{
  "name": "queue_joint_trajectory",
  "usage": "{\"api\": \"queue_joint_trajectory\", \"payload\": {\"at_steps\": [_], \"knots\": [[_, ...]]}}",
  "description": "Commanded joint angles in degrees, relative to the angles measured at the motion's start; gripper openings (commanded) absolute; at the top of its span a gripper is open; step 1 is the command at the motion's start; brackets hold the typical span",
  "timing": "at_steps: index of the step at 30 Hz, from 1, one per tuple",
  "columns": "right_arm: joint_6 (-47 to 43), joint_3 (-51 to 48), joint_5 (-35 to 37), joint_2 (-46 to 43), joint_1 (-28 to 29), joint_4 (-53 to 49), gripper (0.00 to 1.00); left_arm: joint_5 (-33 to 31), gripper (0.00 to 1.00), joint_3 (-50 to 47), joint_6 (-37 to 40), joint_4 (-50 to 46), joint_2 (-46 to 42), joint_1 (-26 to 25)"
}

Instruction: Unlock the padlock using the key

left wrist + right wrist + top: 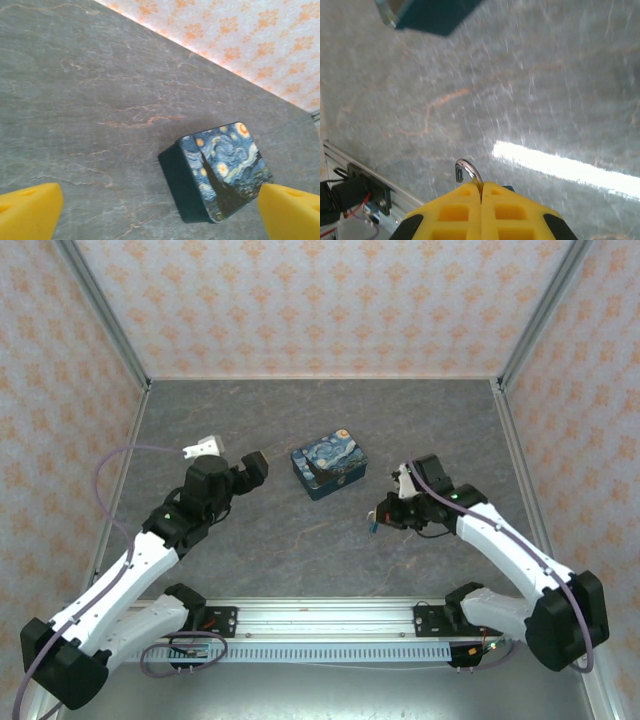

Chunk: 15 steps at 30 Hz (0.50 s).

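Note:
I keep lowering the padlock with my right gripper until it meets the empty table, as the padlock's shackle is open and clear of the tin box.
My right gripper is shut on the padlock, whose silver shackle curls out between the yellow fingertips with its free end loose. A sliver of the teal-blue padlock body peeks from behind the right finger. In the top view that gripper hovers low over the table, right of centre, with the small blue padlock at its tip. My left gripper is open and holds nothing. It points at the painted tin box, which lies between its spread fingers in the left wrist view.
The blue-and-yellow swirling-sky tin box sits on the grey marbled table near the middle; its dark corner shows ahead of the right gripper. Patterned walls close off three sides. A metal rail runs along the near edge.

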Motion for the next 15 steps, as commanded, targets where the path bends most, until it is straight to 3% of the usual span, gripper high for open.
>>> {"api": "queue_joint_trajectory", "payload": {"at_steps": [1, 15], "knots": [[1.3, 3.0, 0.1, 3.4, 2.7, -5.6, 0.0, -4.0, 1.0, -1.4, 2.3, -3.9, -1.1, -0.2], [4.5, 2.8, 1.0, 18.9, 6.9, 4.8, 0.0, -5.2, 1.0, -1.6, 1.7, -5.2, -2.4, -0.1]]}}
